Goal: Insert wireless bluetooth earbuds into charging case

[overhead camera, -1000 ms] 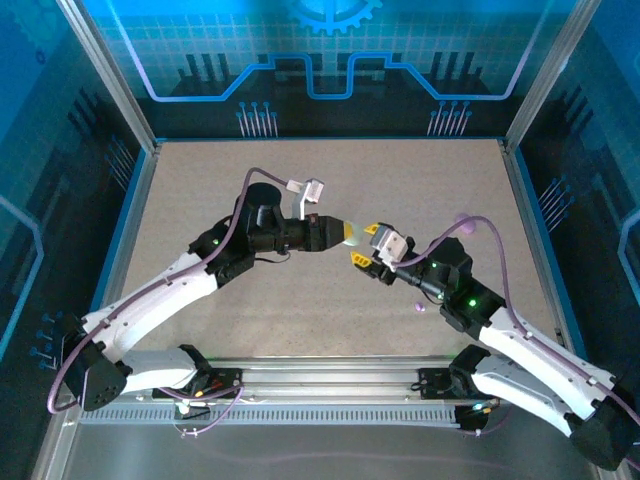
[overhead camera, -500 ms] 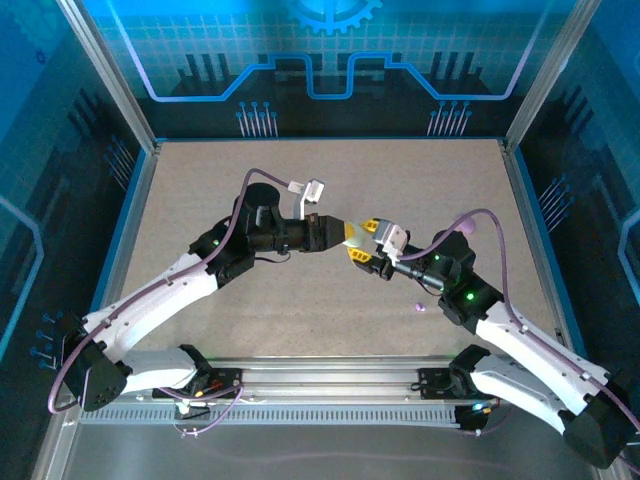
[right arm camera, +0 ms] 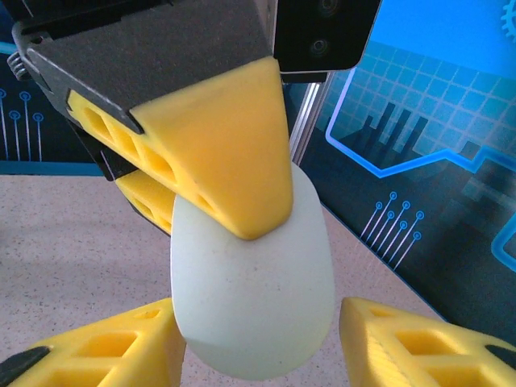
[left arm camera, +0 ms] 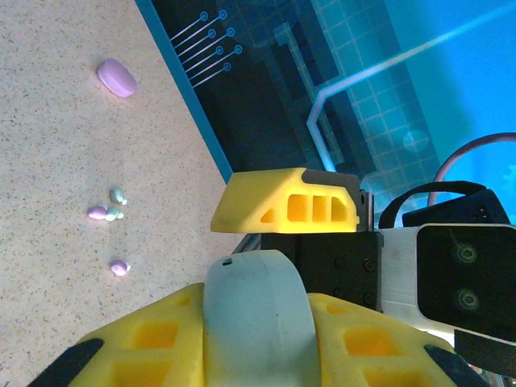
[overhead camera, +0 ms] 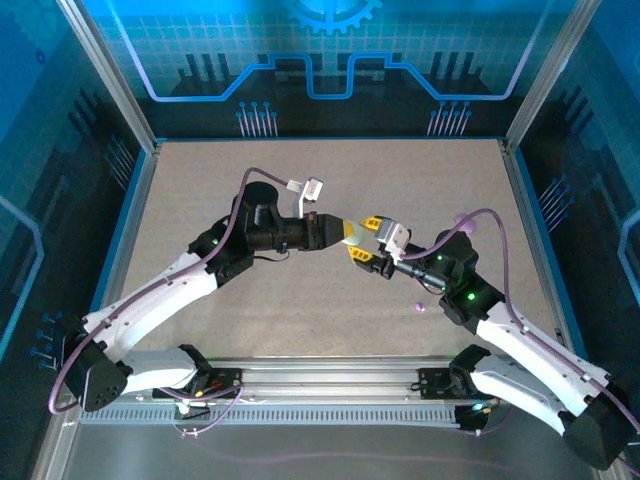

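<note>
My left fingers span the case's broad side (right arm camera: 256,270), so my right gripper should hold the case's loose end (right arm camera: 255,348) while my left gripper regrips below the case's lid.
My left gripper (overhead camera: 343,234) is shut on a pale teal-white charging case (left arm camera: 254,314), holding it in the air above the middle of the table. The closed case (right arm camera: 254,282) pokes out past the left fingers (right arm camera: 218,137). My right gripper (overhead camera: 364,241) faces it from the right, open, with its fingertips (right arm camera: 97,347) on either side of the case's free end; a gap shows on one side. Several tiny earbuds (left arm camera: 113,211) lie loose on the table, purple and pale teal, with another purple one (left arm camera: 119,268) apart from them.
A purple oval case (left arm camera: 117,78) lies on the speckled table (overhead camera: 250,180) toward the right wall, seen in the top view beside the right arm's cable (overhead camera: 462,222). One small purple piece (overhead camera: 420,307) lies by the right forearm. Blue walls and metal posts ring the table.
My right gripper has risen a little beside the case held by the left gripper, straddling its end. The left arm has hardly moved.
</note>
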